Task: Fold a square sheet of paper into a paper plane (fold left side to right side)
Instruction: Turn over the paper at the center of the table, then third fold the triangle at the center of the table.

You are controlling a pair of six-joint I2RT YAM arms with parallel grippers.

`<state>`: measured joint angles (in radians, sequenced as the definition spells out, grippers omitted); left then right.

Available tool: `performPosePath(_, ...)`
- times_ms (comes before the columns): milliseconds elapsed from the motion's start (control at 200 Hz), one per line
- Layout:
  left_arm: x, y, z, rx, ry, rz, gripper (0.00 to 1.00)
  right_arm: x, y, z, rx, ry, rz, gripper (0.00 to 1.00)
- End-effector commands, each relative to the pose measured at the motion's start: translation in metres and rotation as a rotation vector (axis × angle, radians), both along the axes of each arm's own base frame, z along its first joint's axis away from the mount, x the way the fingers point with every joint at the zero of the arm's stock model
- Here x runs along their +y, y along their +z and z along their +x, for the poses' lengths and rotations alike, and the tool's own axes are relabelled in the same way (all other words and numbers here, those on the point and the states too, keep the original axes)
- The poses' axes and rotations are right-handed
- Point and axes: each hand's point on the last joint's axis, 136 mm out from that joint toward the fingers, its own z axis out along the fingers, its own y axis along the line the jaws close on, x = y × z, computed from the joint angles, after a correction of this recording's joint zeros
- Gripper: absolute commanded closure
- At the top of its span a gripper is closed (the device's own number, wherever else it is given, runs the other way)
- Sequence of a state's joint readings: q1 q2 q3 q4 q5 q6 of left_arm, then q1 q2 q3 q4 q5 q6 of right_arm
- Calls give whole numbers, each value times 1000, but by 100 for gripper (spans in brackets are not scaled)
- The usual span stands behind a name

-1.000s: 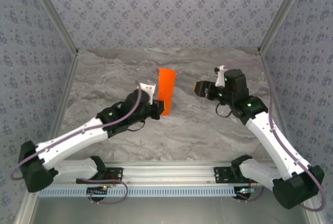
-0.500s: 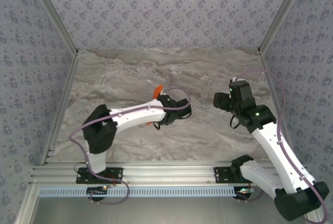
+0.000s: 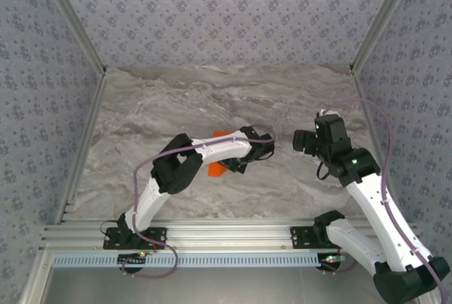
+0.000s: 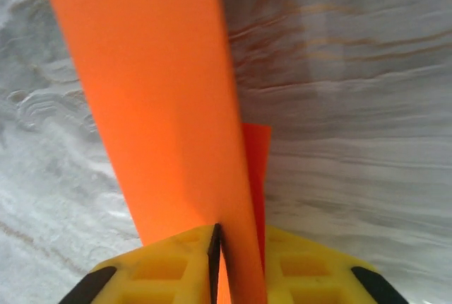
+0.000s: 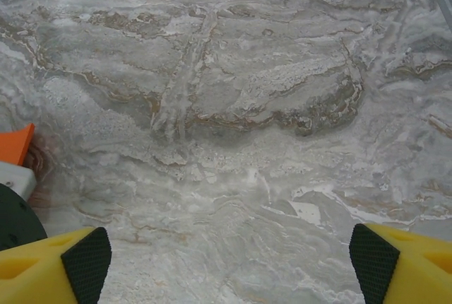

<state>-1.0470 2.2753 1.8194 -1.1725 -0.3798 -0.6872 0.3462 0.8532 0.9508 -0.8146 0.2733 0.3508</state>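
Observation:
The folded sheet (image 3: 216, 170) has my left gripper's arm across it, so my right gripper should press the sheet's far end (image 3: 223, 133) while my left gripper retreats to the sheet's fold.
The square sheet of paper (image 4: 162, 99) is bright orange-red and folded into a long narrow strip. In the left wrist view it runs up from between my yellow fingers (image 4: 169, 269), and a second layer shows at its right edge. My left gripper (image 4: 240, 237) is shut on its near end. From above, the paper (image 3: 216, 169) shows beneath the left arm at the table's middle, with the left gripper (image 3: 261, 150) just right of it. My right gripper (image 3: 299, 141) stands open a short way to the right, with nothing between its fingers (image 5: 85, 258). A corner of the paper (image 5: 15, 145) shows at the left edge of the right wrist view.
The marble-patterned table (image 3: 141, 120) is walled by patterned panels at the back and both sides. An aluminium rail (image 3: 226, 232) carries both arm bases along the near edge. The left arm's forearm (image 3: 191, 154) lies across the table's middle.
The left arm has swung to the right across the middle, taking the paper from upright to low over the table. The right gripper has opened wider and drawn back to the right.

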Motion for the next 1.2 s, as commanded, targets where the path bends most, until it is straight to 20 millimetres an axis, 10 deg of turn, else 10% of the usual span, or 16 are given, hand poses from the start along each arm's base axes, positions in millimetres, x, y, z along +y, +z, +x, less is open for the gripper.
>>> performPosePath(0, -28, 2, -3, 93, -32, -124, 72, -5, -9, -5, 34, -1, -27, 6)
performPosePath(380, -73, 77, 5, 81, -70, -654, 34, 28, -32, 4, 95, 100, 98, 4)
performPosePath(570, -27, 111, 15, 1, 35, -888, 31, 78, -52, 19, 135, 232, 274, 12)
performPosePath(799, 37, 86, 25, 11, 221, -1087, 30, 152, -75, 37, 176, 432, 431, 16)
performPosePath(1194, 44, 53, 27, 77, 296, -1217, 30, 242, -119, 109, 263, 572, 669, 34)
